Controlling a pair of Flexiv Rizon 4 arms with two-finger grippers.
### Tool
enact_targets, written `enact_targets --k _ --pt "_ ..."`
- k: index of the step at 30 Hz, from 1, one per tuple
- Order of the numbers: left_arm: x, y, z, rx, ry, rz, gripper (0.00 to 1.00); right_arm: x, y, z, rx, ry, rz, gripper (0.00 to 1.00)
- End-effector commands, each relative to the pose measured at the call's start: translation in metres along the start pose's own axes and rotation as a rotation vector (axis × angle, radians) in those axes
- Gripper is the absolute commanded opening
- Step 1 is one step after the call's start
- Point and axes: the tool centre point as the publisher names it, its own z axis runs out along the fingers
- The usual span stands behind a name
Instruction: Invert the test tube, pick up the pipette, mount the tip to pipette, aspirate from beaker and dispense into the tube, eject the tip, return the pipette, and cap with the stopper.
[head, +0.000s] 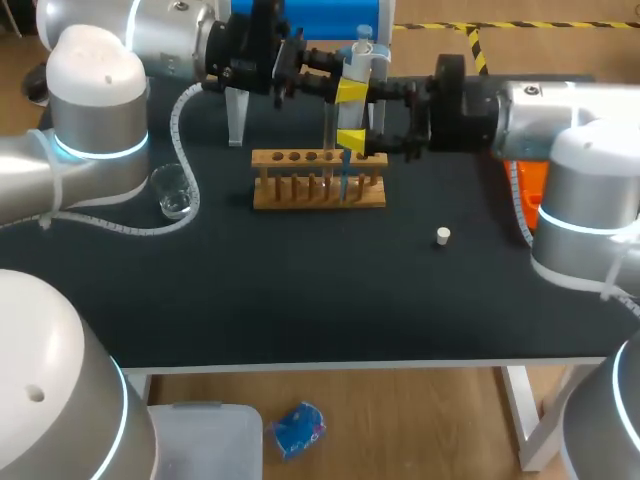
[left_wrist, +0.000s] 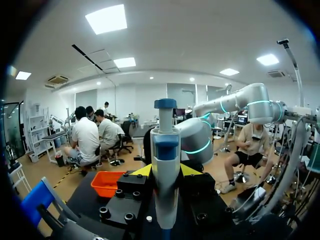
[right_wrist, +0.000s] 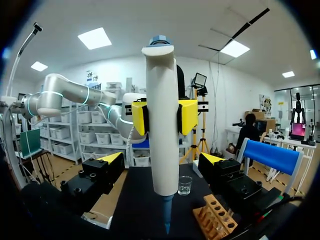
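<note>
The pipette's blue end narrows in a step, so the pipette's tip should fall off and leave a blue stem when I push the pipette's top.
My left gripper is shut on the white pipette, holding it upright above the wooden rack. Its yellow tips clamp the pipette from both sides. The mounted blue tip points down at the rack, close beside the upright test tube; whether it is inside the tube I cannot tell. My right gripper is wide open, with one finger on each side of the pipette and no contact. The beaker stands to the left and the white stopper lies to the right.
A blue stand with grey legs is directly behind the rack. An orange tray sits at the right edge behind my right arm. A white cable loops past the beaker. The front half of the black table holds nothing else.
</note>
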Motion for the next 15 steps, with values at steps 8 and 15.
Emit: enact_targets --k 8,15 --pt "-0.0001 0.0002 -0.0001 0.002 0.0 0.002 0.0 -0.0027 -0.0015 0.0076 -0.054 -0.059 -0.005 0.76" --pt "-0.0001 0.0002 -0.0001 0.002 0.0 0.002 0.0 -0.0057 -0.0011 0.0072 -0.054 -0.076 -0.013 0.4"
